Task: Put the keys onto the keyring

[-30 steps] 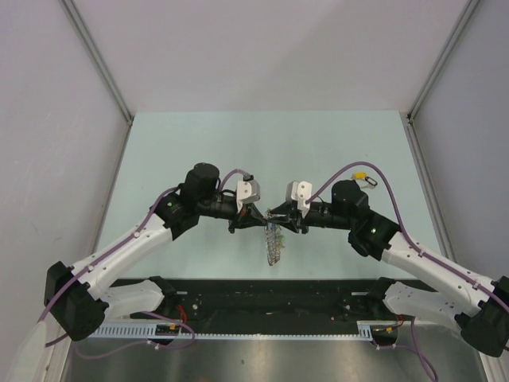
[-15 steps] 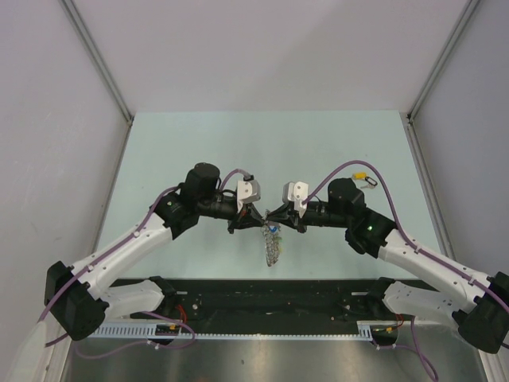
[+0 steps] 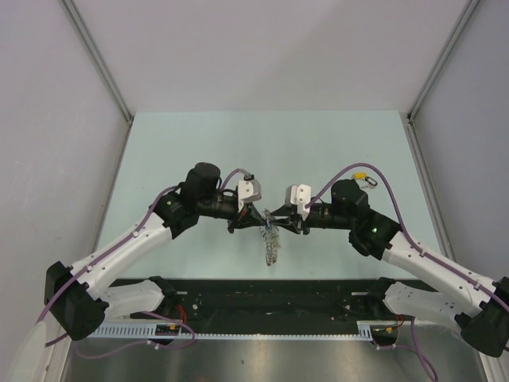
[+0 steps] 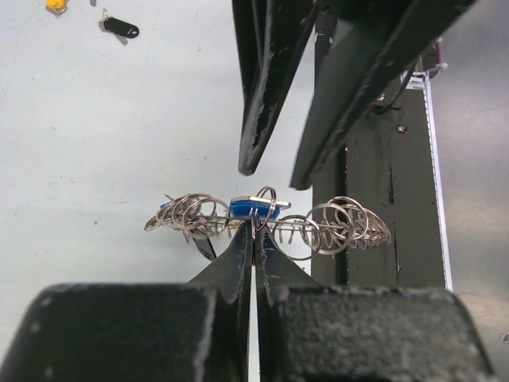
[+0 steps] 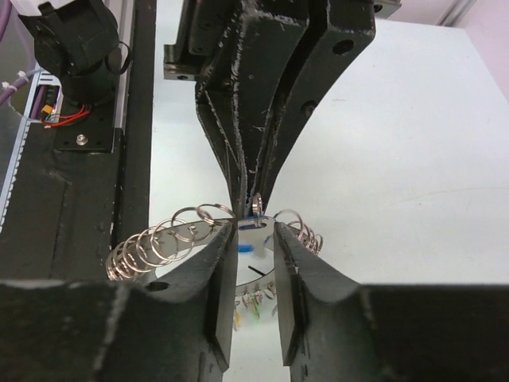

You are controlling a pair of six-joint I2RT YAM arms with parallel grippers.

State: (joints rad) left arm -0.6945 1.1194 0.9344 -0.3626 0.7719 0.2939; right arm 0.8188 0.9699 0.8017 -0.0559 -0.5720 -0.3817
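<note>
Next, my right gripper moves in closer before it pinches the blue-tagged key (image 5: 256, 224) beside my left gripper, because the key (image 4: 254, 208) is just past my right gripper's open fingers.
The keyring (image 3: 271, 245) hangs edge-on between the two grippers, with many small wire loops strung along its band (image 4: 342, 227). My left gripper (image 4: 254, 232) is shut on the band from the left, right beside a blue-tagged key (image 4: 250, 208). Small green and yellow tags hang under the keyring (image 5: 155, 243) in the right wrist view. My right gripper (image 5: 254, 231) faces the left one, its jaws apart, with the blue-tagged key (image 5: 258, 227) just beyond the tips and not pinched. A yellow key (image 3: 359, 176) and a black key (image 3: 371, 182) lie on the table at the back right.
The black mounting rail (image 3: 270, 294) runs along the table's near edge, just under the hanging ring. Grey walls close in the pale table (image 3: 199, 143) on three sides. The loose yellow key (image 4: 56, 4) and black key (image 4: 119, 28) also show in the left wrist view.
My right gripper closed in on the ring half a second ago, then drew back slightly to the right with its jaws apart again. The left gripper and the ring stayed put.
</note>
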